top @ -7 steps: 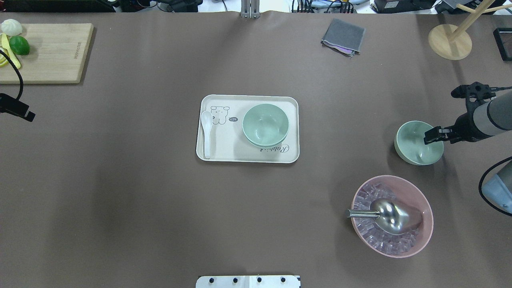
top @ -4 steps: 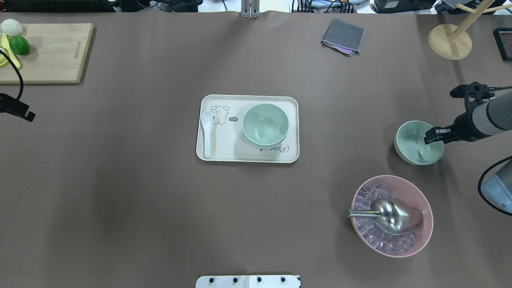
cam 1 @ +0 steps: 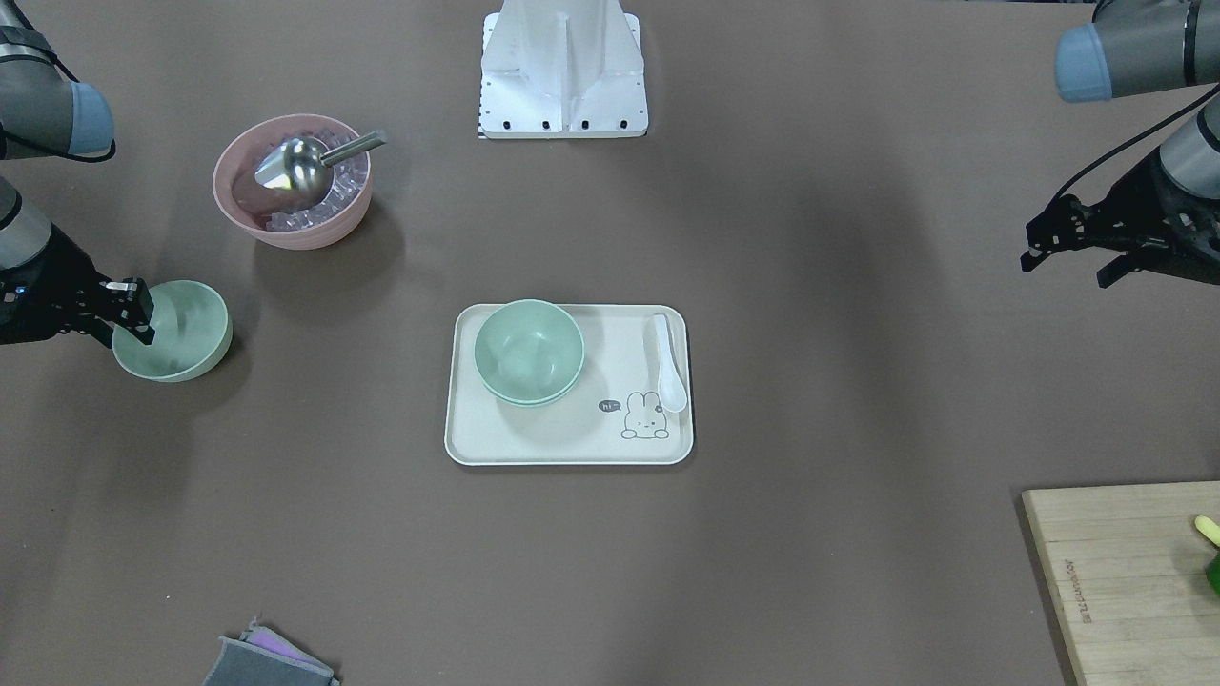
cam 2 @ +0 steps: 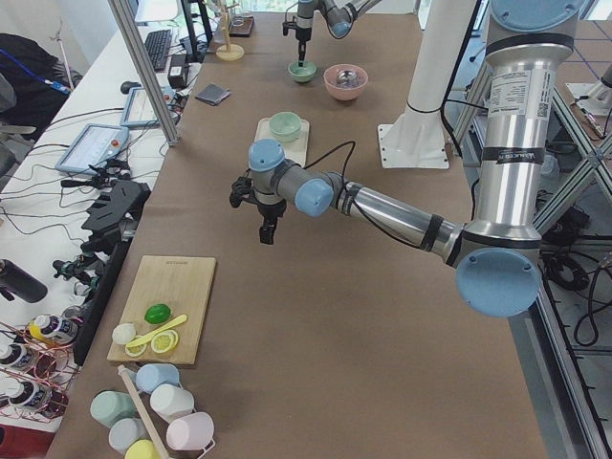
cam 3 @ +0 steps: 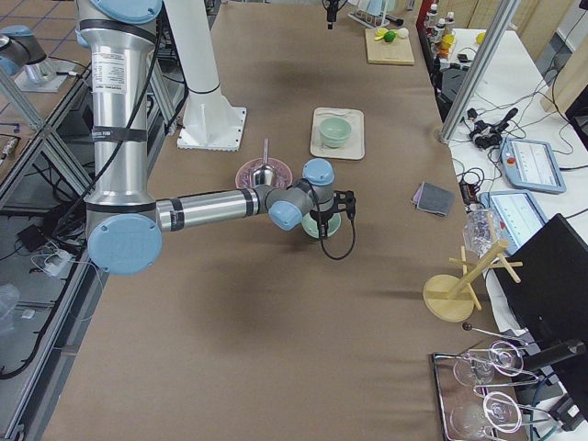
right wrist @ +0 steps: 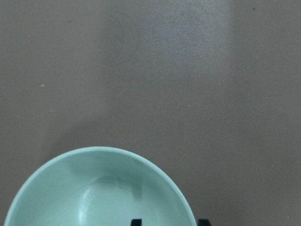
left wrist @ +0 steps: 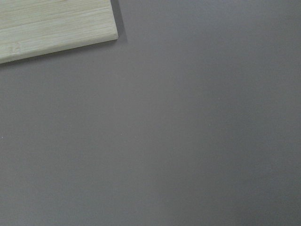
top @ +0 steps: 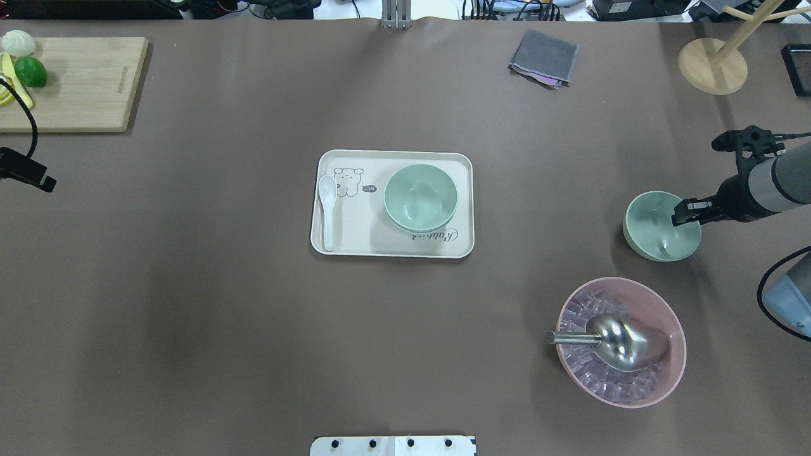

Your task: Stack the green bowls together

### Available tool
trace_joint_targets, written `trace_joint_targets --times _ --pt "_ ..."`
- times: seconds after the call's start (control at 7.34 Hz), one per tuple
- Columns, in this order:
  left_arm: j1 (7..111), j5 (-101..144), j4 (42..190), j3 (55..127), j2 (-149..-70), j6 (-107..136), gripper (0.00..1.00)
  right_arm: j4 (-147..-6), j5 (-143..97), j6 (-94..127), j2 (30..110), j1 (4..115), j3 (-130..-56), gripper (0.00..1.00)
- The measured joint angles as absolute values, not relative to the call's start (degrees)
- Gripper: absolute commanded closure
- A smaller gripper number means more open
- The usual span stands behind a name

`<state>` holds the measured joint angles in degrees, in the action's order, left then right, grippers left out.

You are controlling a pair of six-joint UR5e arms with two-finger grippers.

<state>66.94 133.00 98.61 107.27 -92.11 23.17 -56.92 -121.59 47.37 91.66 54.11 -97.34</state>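
The lone green bowl will sink deep into the nested green bowls when I lower it, because the nested bowls show their rims close together.
Two green bowls sit nested together on the cream tray at the table's middle; they also show in the front view. A third green bowl stands alone on the table to the right, also in the front view and the right wrist view. My right gripper is closing low at this bowl's right rim, one finger inside and one outside. My left gripper is open and empty, held above bare table far to the left.
A white spoon lies on the tray's left side. A pink bowl of ice with a metal scoop stands just in front of the lone bowl. A wooden board, a grey cloth and a wooden stand lie at the back.
My right gripper has partly closed at the lone bowl's rim, and the bowl has shifted slightly left. The left arm has not moved.
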Motion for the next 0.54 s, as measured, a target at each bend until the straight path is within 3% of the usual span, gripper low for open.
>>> trace_joint_targets --times 0.14,0.54 --pt "66.92 132.99 98.61 107.25 -92.11 23.24 0.02 -56.94 -121.60 47.37 91.81 54.13 -97.48 1.00" --pt "66.89 133.03 98.61 107.16 -92.17 23.29 0.02 -56.92 -121.44 47.37 92.20 54.25 -97.73 1.00"
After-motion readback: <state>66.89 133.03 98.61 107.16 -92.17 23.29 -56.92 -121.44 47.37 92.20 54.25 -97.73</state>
